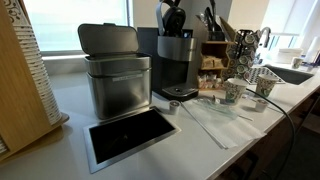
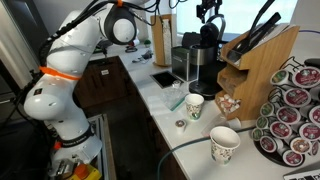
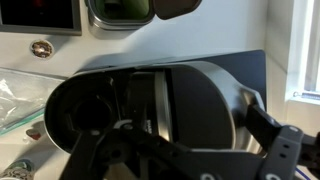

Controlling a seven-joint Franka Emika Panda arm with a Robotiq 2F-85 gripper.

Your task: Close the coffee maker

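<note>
My gripper should lift clear and come from behind the lid, because it is hanging low over the raised lid's steel handle (image 3: 236, 97) while the pod opening is uncovered.
The coffee maker (image 1: 176, 62) is a tall dark machine at the back of the counter, to the right of a steel canister. It also shows in an exterior view (image 2: 204, 60). My gripper (image 1: 172, 18) hangs just above its top, also seen in an exterior view (image 2: 208, 13). In the wrist view the machine's rounded dark top (image 3: 195, 100) takes up the middle and lower part of the frame, with a round pod opening (image 3: 92, 112) exposed beside it. My gripper (image 3: 160, 128) has its fingers spread wide over the top and holds nothing. Whether a finger touches the handle is hidden.
A steel canister (image 1: 116, 85) with its grey lid up stands beside the machine. A black inset panel (image 1: 130, 136) lies in the counter. Paper cups (image 2: 194, 105) (image 2: 224, 146), a wooden utensil block (image 2: 262, 55) and a pod rack (image 2: 295, 115) stand nearby. A sink (image 1: 290, 75) is at the far end.
</note>
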